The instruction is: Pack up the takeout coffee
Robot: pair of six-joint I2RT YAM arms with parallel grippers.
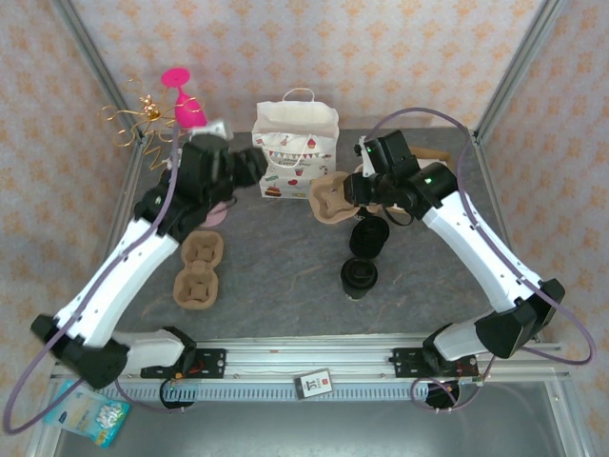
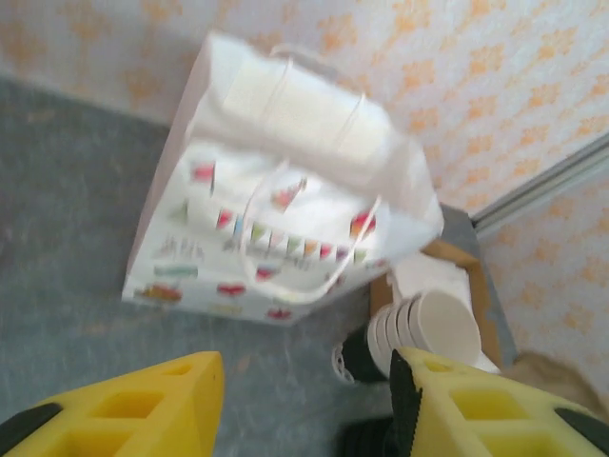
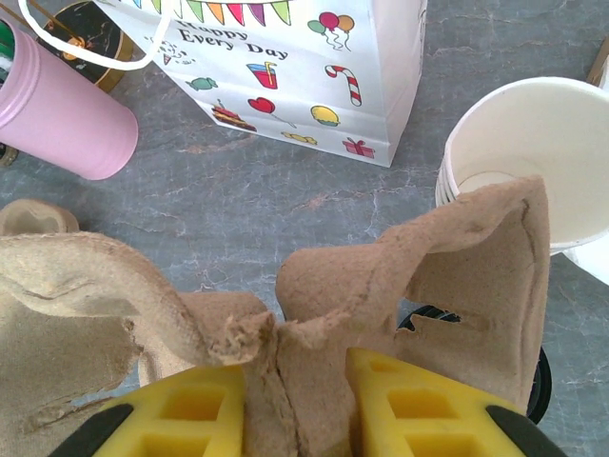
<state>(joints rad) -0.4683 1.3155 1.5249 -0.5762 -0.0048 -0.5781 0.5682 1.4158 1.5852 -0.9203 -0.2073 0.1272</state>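
The paper bag's opening [image 1: 296, 118] is open, and the bag's side rim is free in front of my left gripper's open fingers. I keep moving until the fingers are on both sides of that rim [image 1: 256, 119].
The takeout coffee [image 1: 359, 275], a small dark cup under a round black lid, stands upright on the grey table in front of the right arm. Above and behind it my right gripper [image 1: 354, 190] [image 3: 295, 409] is shut on the centre ridge of a brown pulp cup carrier [image 1: 331, 197] [image 3: 400, 276], held off the table beside the white party-print paper bag [image 1: 295, 152] [image 3: 314, 67]. My left gripper [image 1: 255, 169] [image 2: 304, 409] hovers open at the bag's left side, nothing between its yellow fingers [image 2: 124, 409]. The bag [image 2: 285, 190] stands upright with its mouth open.
A dark stack of lids [image 1: 368, 236] sits just behind the coffee. A stack of cream cups [image 3: 533, 162] [image 2: 428, 328] stands right of the bag. Another pulp carrier [image 1: 198, 271] lies at the left. A pink tumbler [image 3: 62, 114] and a cardboard box [image 2: 433, 267] stand nearby.
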